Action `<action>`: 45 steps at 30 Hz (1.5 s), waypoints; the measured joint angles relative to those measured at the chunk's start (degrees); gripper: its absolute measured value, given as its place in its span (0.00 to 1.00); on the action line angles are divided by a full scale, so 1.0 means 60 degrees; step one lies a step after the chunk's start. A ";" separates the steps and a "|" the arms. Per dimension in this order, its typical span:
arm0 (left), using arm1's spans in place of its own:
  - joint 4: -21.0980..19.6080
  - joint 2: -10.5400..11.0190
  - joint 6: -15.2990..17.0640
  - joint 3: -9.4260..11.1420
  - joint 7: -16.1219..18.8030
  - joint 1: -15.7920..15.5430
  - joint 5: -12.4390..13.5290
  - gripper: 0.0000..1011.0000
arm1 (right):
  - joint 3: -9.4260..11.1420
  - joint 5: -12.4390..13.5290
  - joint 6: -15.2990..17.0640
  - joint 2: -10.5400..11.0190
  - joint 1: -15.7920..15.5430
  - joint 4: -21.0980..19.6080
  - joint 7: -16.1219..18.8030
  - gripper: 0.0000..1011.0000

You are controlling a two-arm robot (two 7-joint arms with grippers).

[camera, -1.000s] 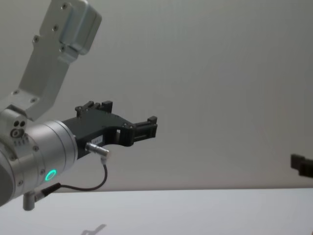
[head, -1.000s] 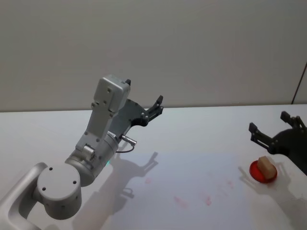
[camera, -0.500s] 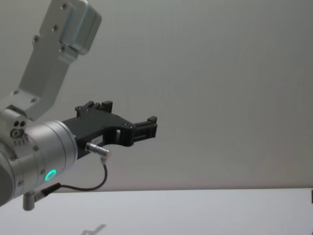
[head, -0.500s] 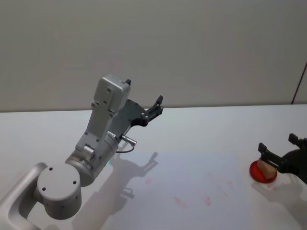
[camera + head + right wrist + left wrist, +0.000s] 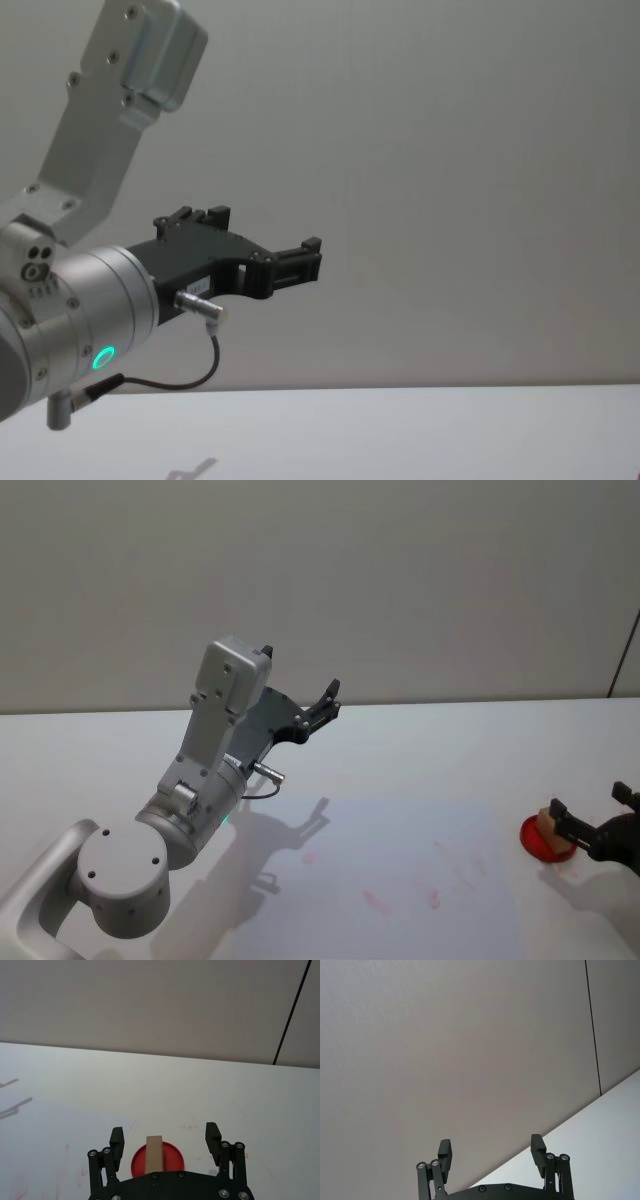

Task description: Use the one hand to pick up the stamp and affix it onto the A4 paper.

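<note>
I expect to lift the narrow stamp point(image 5: 154, 1154) alone and leave the ink pad behind, because the stamp just stands on the wider, open red ink pad point(image 5: 173, 1158).
The stamp point(image 5: 545, 821) point(image 5: 154, 1152) is a small wooden block lying flat on a round red ink pad point(image 5: 546, 844) point(image 5: 170, 1156) at the table's right side. My right gripper point(image 5: 589, 804) point(image 5: 164, 1137) is open and low over the pad, with one finger on each side of the stamp and a gap to both. The A4 paper point(image 5: 400, 880) point(image 5: 45, 1130) lies flat at the table's middle and carries faint red marks. My left gripper point(image 5: 326, 702) point(image 5: 490, 1144) point(image 5: 302, 259) is open and held high at the left, pointing at the wall.
The white table point(image 5: 420, 750) runs back to a plain grey wall point(image 5: 400, 580). My left arm's large silver joints point(image 5: 125, 870) rise over the table's left front. A dark vertical seam point(image 5: 292, 1010) marks the wall at the far right.
My right gripper has come down and toward me, from high above the pad to lower above the stamp, and has left the chest view. The left arm has not moved.
</note>
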 joint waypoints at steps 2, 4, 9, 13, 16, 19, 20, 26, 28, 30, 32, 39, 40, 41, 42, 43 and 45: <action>0.0000 0.0000 0.0000 0.0000 0.0000 0.0000 0.0000 0.99 | 0.0002 -0.0041 0.0000 0.0002 -0.0016 0.0031 -0.0039 0.99; 0.0000 0.0000 -0.0001 0.0000 0.0000 0.0000 0.0000 0.99 | 0.0002 -0.0100 -0.0002 0.0002 -0.0026 0.0068 -0.0069 0.99; 0.0000 0.0000 -0.0001 0.0000 0.0000 0.0000 0.0000 0.99 | -0.0009 -0.0267 -0.0007 -0.0002 -0.0036 0.0143 -0.0094 0.99; 0.0000 0.0000 0.0000 0.0000 0.0000 0.0001 0.0000 0.99 | -0.0040 -0.0439 -0.0007 -0.0011 -0.0037 0.0200 -0.0094 0.99; -0.0001 0.0000 0.0000 0.0000 0.0000 0.0001 0.0000 0.99 | -0.0073 -0.0594 0.0000 -0.0025 -0.0037 0.0251 -0.0079 0.99; 0.0000 0.0000 0.0000 0.0000 0.0000 0.0001 0.0000 0.99 | -0.0107 -0.0736 0.0011 -0.0040 -0.0037 0.0288 -0.0049 0.99; 0.0000 0.0000 0.0000 0.0000 0.0000 0.0001 0.0001 0.99 | -0.0124 -0.0800 0.0014 -0.0051 -0.0037 0.0309 -0.0034 0.99; 0.0000 0.0000 0.0000 0.0000 0.0000 0.0001 0.0000 0.99 | -0.0180 -0.1028 0.0016 -0.0095 -0.0026 0.0406 -0.0007 0.99; 0.0000 0.0000 -0.0001 0.0000 0.0000 0.0000 0.0000 0.99 | -0.0206 -0.1114 0.0014 -0.0125 -0.0009 0.0462 -0.0005 0.99; 0.0000 0.0000 0.0000 0.0000 0.0000 0.0001 0.0000 0.99 | -0.0221 -0.1163 0.0011 -0.0143 0.0001 0.0502 -0.0006 0.99; 0.0000 0.0001 -0.0001 0.0000 0.0000 0.0000 0.0000 0.99 | -0.0241 -0.1229 0.0002 -0.0172 0.0022 0.0563 -0.0007 0.99; 0.0000 0.0000 0.0000 0.0000 0.0000 0.0001 0.0000 0.99 | -0.0304 -0.1367 -0.0043 -0.0269 0.0081 0.0748 -0.0013 0.99; 0.0000 0.0000 0.0000 -0.0001 0.0000 0.0000 0.0000 0.99 | -0.0313 -0.1383 -0.0057 -0.0289 0.0092 0.0780 -0.0015 0.99; 0.0000 0.0000 0.0000 0.0000 0.0000 0.0000 0.0000 0.99 | -0.0321 -0.1389 -0.0064 -0.0303 0.0099 0.0799 -0.0015 0.99; 0.0000 0.0000 0.0000 0.0000 0.0000 0.0000 0.0000 0.99 | -0.0326 -0.1395 -0.0071 -0.0312 0.0105 0.0813 -0.0015 0.99; 0.0000 0.0000 0.0000 0.0000 0.0000 0.0000 0.0000 0.99 | -0.0332 -0.1404 -0.0082 -0.0323 0.0109 0.0827 -0.0016 0.99; 0.0000 0.0000 -0.0001 0.0000 0.0000 0.0000 0.0000 0.99 | -0.0352 -0.1422 -0.0098 -0.0359 0.0121 0.0872 -0.0017 0.99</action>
